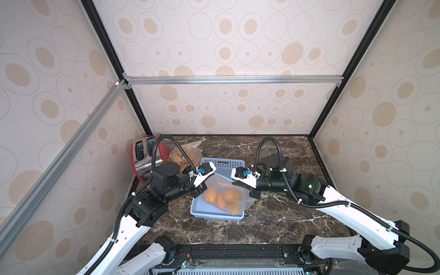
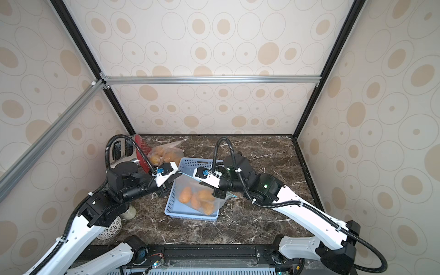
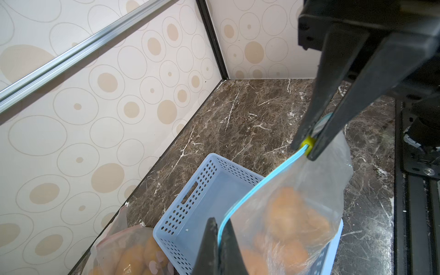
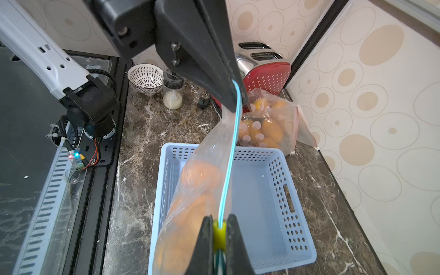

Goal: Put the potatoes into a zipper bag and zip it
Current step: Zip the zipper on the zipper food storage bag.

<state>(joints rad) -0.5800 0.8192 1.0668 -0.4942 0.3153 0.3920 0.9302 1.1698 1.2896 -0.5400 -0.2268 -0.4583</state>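
My right gripper pulls the yellow slider, and the bag's blue zip strip runs straight there from my left gripper, so I'll continue until the strip's far end.
A clear zipper bag with a blue zip strip hangs tilted over a light blue perforated basket. Several orange-tan potatoes show through the bag's lower part, which rests in the basket. My left gripper is shut on one end of the blue zip strip. My right gripper is shut on the yellow slider further along the strip, and in a top view it sits at the basket's right side. The strip between the two grippers looks pressed together.
Another clear bag of orange potatoes lies behind the basket at the back left, against a red and chrome toaster. A patterned bowl and a small jar stand near the left arm's base. Patterned walls enclose the dark marble tabletop.
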